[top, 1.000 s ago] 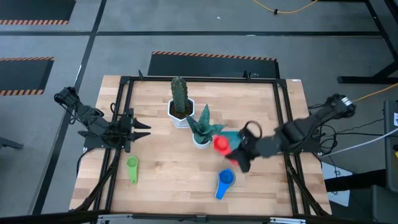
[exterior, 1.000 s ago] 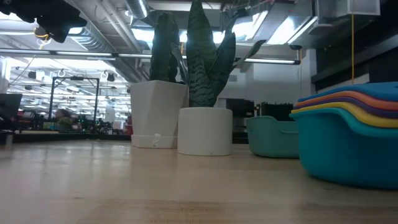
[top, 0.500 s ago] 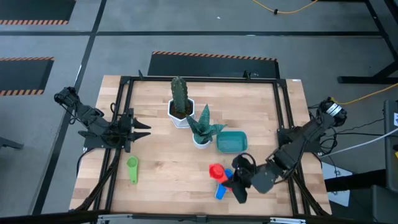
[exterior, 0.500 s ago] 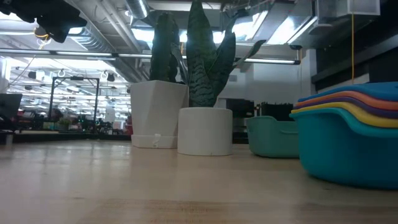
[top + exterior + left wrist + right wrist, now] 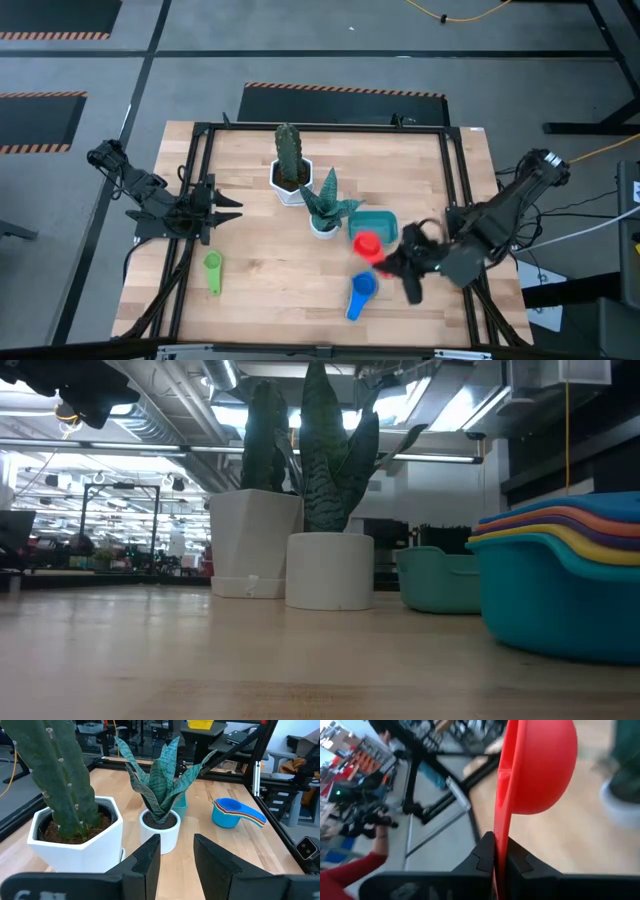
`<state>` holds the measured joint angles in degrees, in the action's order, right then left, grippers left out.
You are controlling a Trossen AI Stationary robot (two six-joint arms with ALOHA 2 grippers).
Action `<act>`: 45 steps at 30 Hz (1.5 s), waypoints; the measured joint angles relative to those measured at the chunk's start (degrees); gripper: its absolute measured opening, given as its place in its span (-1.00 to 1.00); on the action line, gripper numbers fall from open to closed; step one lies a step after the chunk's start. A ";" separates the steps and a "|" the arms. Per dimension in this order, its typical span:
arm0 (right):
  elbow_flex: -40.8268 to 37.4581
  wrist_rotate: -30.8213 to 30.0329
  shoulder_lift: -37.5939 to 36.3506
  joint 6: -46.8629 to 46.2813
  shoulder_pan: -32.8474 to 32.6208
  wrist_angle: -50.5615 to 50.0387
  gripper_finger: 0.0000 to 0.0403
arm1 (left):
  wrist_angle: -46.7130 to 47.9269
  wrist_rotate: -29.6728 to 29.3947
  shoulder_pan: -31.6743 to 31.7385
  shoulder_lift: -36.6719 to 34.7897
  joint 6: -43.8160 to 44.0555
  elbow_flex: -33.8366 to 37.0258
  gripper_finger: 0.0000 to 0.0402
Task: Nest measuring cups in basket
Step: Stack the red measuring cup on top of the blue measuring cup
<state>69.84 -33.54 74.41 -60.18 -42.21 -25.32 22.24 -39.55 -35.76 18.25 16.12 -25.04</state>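
Observation:
The robot's right gripper has the red cup's handle (image 5: 501, 826) standing on edge, which tips the cup's bowl, so next the left gripper takes the round bowl (image 5: 366, 243) before the cup is nested.
My right gripper (image 5: 388, 256) is shut on a red measuring cup (image 5: 366, 243), above the table just on the near side of the teal basket (image 5: 376, 222). A nested stack of cups, blue outermost (image 5: 360, 292), rests on its bowl near the table's near edge; the low view shows this stack (image 5: 565, 580) and the basket (image 5: 438, 578). A green cup (image 5: 213, 271) lies at the near left. My left gripper (image 5: 232, 209) waits open at the left edge; its wrist view shows the stack (image 5: 234, 813). My right gripper pinches the red cup's flat handle (image 5: 498, 845) between its two fingers (image 5: 481, 856). The handle stands on edge between them, and the round bowl (image 5: 540, 765) juts out past the fingertips, turned on its side. The cup is lifted clear of the table.
A white hexagonal cactus pot (image 5: 290, 178) and a round white pot with a striped-leaf plant (image 5: 324, 216) stand mid-table, just left of the basket. A black frame (image 5: 455, 180) runs along the table's edges. Bare wood lies between the green cup and the blue stack.
My right gripper, keeping the red cup, swung from beside the basket toward the table's near edge, over the blue stack, then came back toward the far right and now stands just near of the basket. The cup stayed lifted throughout.

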 joint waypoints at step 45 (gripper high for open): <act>-39.40 3.24 7.18 -10.14 5.10 65.28 -0.93 | -52.04 1.78 2.71 37.30 -1.92 -1.06 -0.45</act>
<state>30.44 -30.30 81.59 -70.33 -37.11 39.97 -29.80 -37.77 -33.05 55.56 14.20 -26.09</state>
